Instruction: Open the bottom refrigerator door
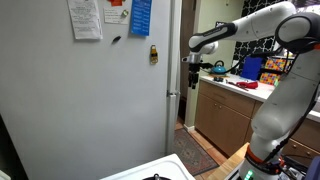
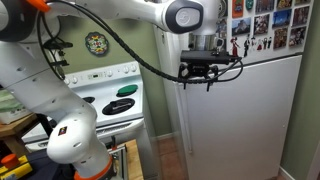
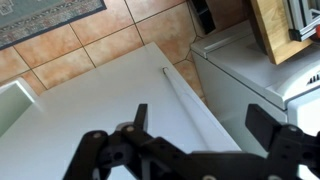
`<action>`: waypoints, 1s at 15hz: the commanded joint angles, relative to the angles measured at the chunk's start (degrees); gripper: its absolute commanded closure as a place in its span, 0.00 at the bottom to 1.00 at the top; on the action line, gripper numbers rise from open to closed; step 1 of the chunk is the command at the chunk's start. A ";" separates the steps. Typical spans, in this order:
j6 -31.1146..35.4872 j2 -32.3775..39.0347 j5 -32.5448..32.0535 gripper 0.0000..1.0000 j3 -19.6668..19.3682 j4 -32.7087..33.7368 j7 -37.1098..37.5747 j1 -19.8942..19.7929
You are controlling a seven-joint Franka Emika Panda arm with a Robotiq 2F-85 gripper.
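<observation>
My gripper leans toward the tiled floor [image 3: 108,38], short of the door's edge. I should tilt it to face the door and get its fingers around the door's ridge [image 3: 203,125].
The bottom refrigerator door [image 1: 100,110] is a large pale grey-white panel. It also shows in an exterior view [image 2: 255,120] and in the wrist view [image 3: 80,125]. It looks closed. My gripper [image 1: 192,68] is open and empty, at the door's vertical edge near its top, also seen in an exterior view [image 2: 198,72]. In the wrist view the gripper [image 3: 200,125] has its two fingers spread on either side of the door's edge ridge [image 3: 185,95]. I cannot tell whether they touch it.
Brown wooden cabinets [image 1: 225,120] with a cluttered counter stand beyond the door's edge. A white stove [image 2: 110,100] stands beside the fridge. My arm base [image 2: 75,140] is in front of the stove. Tiled floor [image 3: 90,50] and a rug [image 3: 40,15] lie below.
</observation>
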 commanded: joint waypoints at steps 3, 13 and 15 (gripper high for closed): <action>1.94 0.65 2.41 0.00 0.70 -3.16 -8.87 -0.10; 0.66 1.10 2.30 0.00 1.25 -2.06 -7.76 -0.62; 0.67 1.10 2.30 0.00 1.25 -2.06 -7.78 -0.62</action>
